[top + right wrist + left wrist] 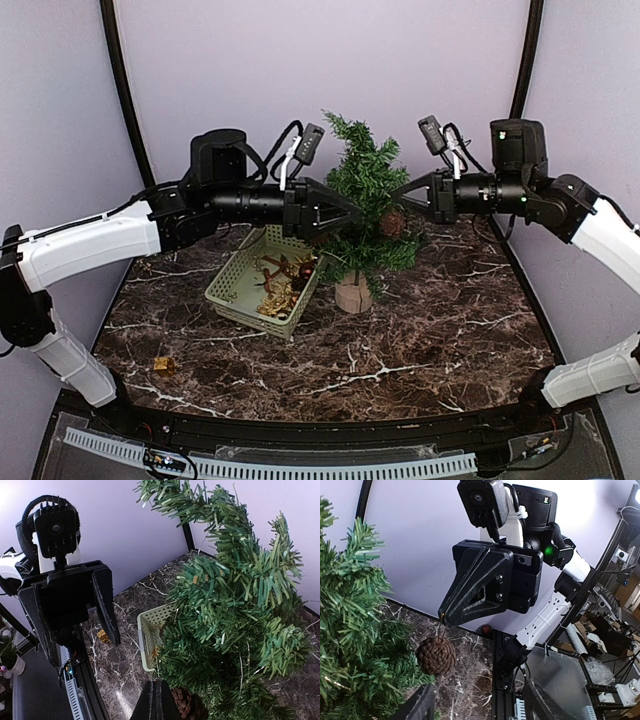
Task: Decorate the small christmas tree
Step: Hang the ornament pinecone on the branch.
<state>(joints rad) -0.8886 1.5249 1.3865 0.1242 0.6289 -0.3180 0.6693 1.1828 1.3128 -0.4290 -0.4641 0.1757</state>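
Note:
Next, my left gripper grabs the string (440, 631) above the pine cone before my right gripper, which is pinching the top of the pine cone's string (442, 618), opens.
The small christmas tree (365, 185) stands mid-table on its round wooden base (352, 293); its green branches (355, 630) fill the left of the left wrist view and most of the right wrist view (235, 615). My right gripper (396, 197) is shut on the string of a brown pine cone (392, 222), which hangs at the tree's right side. The left wrist view shows that gripper (444, 618) and the cone (435, 656) dangling under its tip. My left gripper (350, 212) is open and holds nothing, close to the tree's left side.
A pale green basket (232, 290) of gold and red ornaments sits left of the tree. A small gold ornament (163, 365) lies loose near the front left. A dark red ball (486, 629) rests by the table's edge.

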